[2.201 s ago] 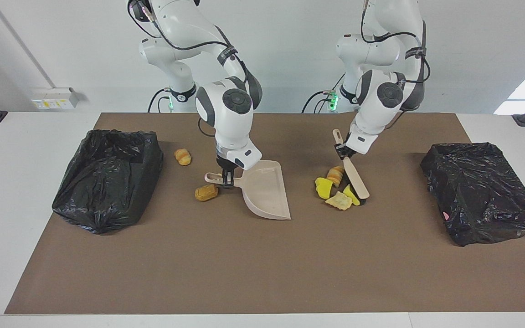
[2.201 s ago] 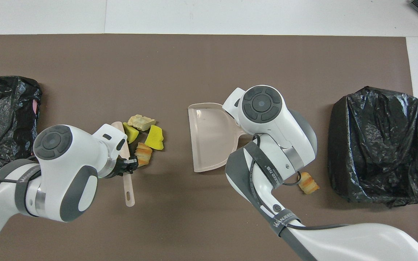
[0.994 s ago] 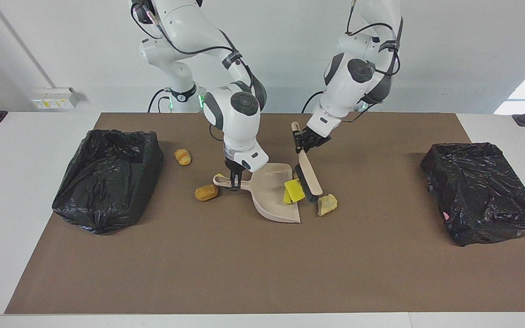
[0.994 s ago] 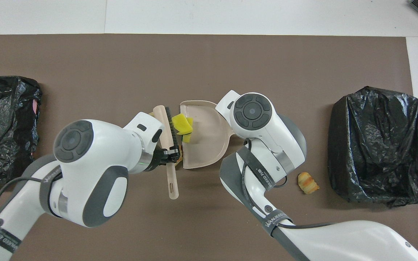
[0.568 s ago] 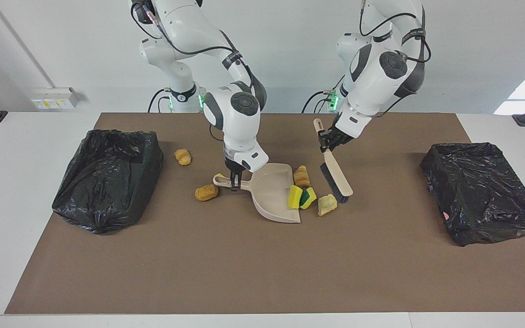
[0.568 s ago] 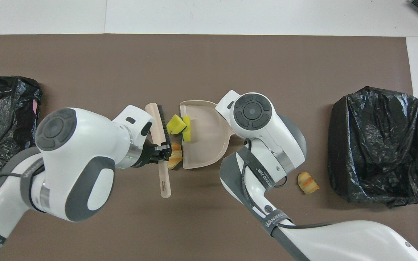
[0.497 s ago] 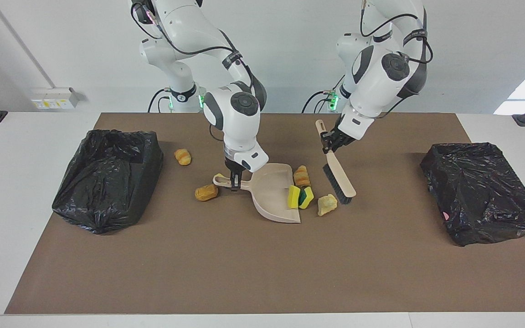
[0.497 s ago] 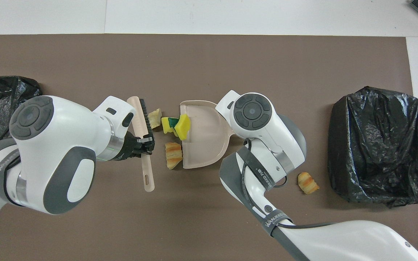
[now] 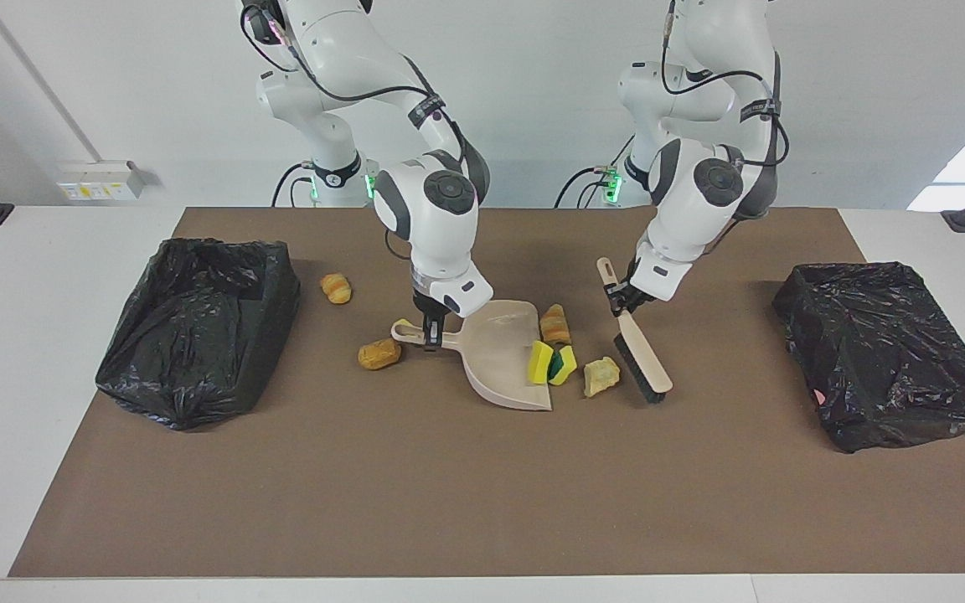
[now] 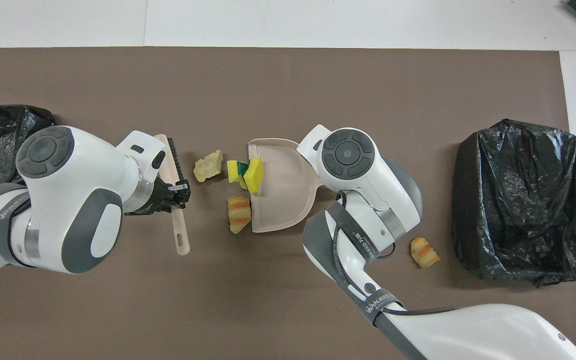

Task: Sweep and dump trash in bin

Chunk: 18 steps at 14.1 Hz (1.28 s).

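Observation:
My left gripper should sweep the bread and croissant pieces (image 10: 208,165) into the dustpan (image 10: 280,187) before my right gripper lifts the dustpan, because the pieces are outside the dustpan's opening.
My right gripper (image 9: 425,333) is shut on the handle of the beige dustpan (image 9: 495,356), which rests on the brown mat. At the pan's open mouth lie trash pieces: two yellow sponge chunks (image 9: 551,363) (image 10: 249,173), a croissant piece (image 9: 554,323) (image 10: 239,214) and a pale bread piece (image 9: 601,375) (image 10: 207,166). My left gripper (image 9: 621,301) (image 10: 177,192) is shut on the handle of the black-bristled brush (image 9: 643,368) (image 10: 172,162). The brush head sits just beside the bread piece, toward the left arm's end.
Two black-bagged bins stand at the mat's ends, one (image 9: 198,327) (image 10: 523,200) at the right arm's end and one (image 9: 885,352) at the left arm's. Two more croissant pieces (image 9: 336,287) (image 9: 379,353) lie between the dustpan handle and the right arm's bin.
The brush has drawn back from the pan's mouth toward the left arm's end and come slightly higher. The sponges, croissant and bread piece stay by the mouth. The dustpan has not moved.

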Tool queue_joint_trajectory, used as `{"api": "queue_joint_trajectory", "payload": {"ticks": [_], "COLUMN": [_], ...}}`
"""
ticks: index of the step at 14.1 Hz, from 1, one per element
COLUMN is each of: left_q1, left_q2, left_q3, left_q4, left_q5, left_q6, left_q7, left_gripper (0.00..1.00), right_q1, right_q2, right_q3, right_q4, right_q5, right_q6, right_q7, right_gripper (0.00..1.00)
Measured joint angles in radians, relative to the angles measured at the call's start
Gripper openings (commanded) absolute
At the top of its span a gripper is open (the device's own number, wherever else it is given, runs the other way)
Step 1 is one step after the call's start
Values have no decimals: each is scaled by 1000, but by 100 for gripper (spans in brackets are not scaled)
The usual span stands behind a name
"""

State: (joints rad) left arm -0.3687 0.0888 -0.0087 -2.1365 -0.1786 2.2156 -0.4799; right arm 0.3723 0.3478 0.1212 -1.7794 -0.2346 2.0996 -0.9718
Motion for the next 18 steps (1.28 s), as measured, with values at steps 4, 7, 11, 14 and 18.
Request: {"api": "queue_joint_trajectory", "payload": {"ticks": [4, 7, 11, 14, 18], "left_q1": [-93, -186, -247, -225, -122], "left_q2": [5, 4, 0, -12, -33], "left_q3": [-11, -16, -16, 4, 14], "left_q4": [1, 6, 24, 55, 79], "left_q5": [-7, -60, -76, -77, -78], "left_q6": [57, 82, 80, -14, -161], "left_q7": [-1, -3, -37, -107, -222], "left_gripper": [0, 0, 0, 0, 0], "right_q1": [0, 0, 0, 0, 0], "right_q2": [0, 0, 0, 0, 0], "right_q3": [0, 0, 0, 0, 0], "right_q4": [-13, -18, -21, -22, -23], "right_q5": [0, 0, 0, 0, 0], "right_q6": [22, 29, 30, 32, 33], "right_q7": [3, 6, 10, 10, 10], "right_gripper": [0, 0, 0, 0, 0]}}
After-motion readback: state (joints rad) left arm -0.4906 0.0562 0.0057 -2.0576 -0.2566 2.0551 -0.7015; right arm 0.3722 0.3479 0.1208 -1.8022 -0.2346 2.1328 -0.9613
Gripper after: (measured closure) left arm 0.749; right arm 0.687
